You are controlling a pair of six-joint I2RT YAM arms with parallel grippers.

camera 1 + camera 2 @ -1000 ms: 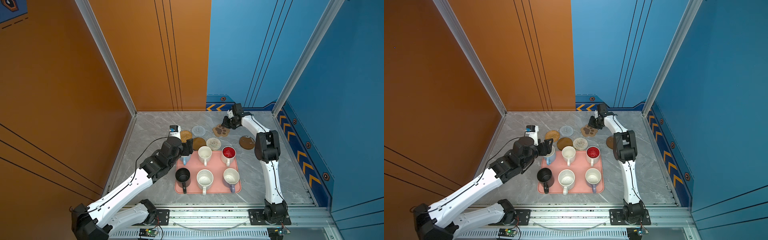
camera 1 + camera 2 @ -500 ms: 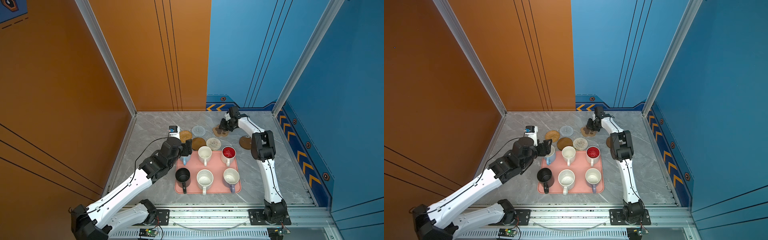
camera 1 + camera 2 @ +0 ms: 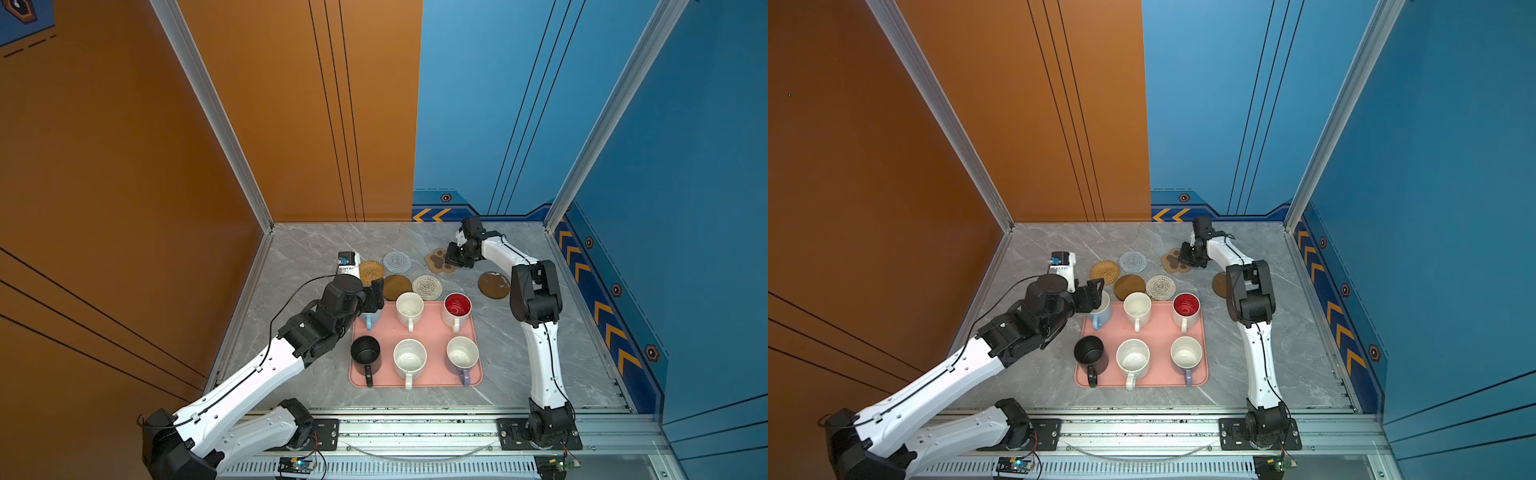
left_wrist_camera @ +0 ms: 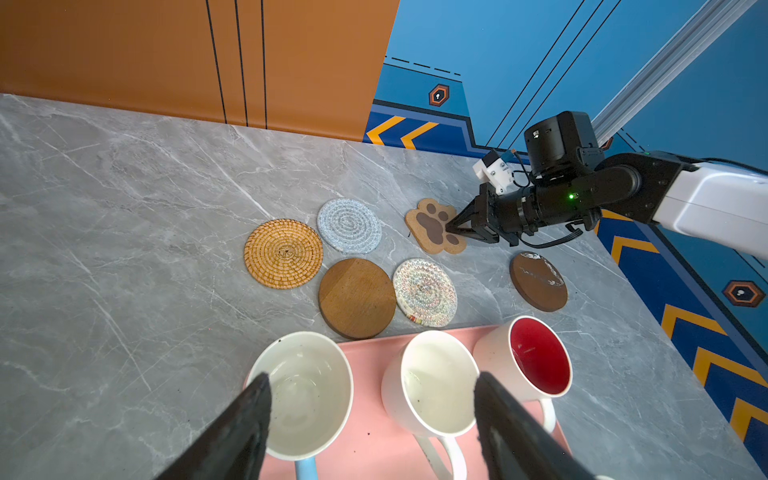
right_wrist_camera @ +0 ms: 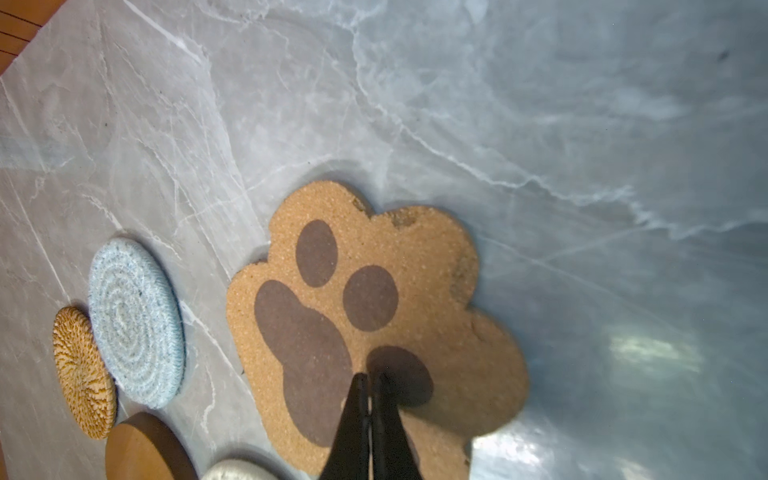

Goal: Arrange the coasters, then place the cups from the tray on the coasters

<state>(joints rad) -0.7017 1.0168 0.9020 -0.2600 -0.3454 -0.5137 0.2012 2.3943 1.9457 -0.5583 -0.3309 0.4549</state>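
Note:
The paw-print coaster point(image 3: 436, 261) is behind the gap next to the beige woven coaster, so my right gripper should go to its far edge point(image 3: 439, 249) and drag it toward the tray.
Six cups stand on the pink tray point(image 3: 432, 332): light blue point(image 3: 370, 321), plain white point(image 3: 409, 308) and red-inside point(image 3: 457, 305) at the back, black point(image 3: 365, 351), speckled point(image 3: 409, 357) and lavender point(image 3: 462, 353) in front. Behind the tray lie the coasters: orange rattan point(image 3: 371, 271), grey woven point(image 3: 397, 262), brown point(image 3: 397, 286), beige woven point(image 3: 427, 286), paw-print point(image 3: 438, 261) and dark brown point(image 3: 493, 284). My left gripper point(image 4: 372, 384) is open above the light blue cup point(image 4: 307, 395) and holds nothing. My right gripper point(image 5: 370, 376) is shut, its tips down on the paw-print coaster point(image 5: 374, 299).
The grey marble table point(image 3: 307, 257) is boxed in by an orange wall on the left, a half-orange, half-blue wall at the back and a blue wall on the right. The right arm's elbow point(image 3: 534, 297) stands beside the dark brown coaster. A metal rail point(image 3: 415, 432) runs along the front edge.
The right gripper has come down and a little forward onto the paw-print coaster, staying shut. The left arm and the cups have not moved.

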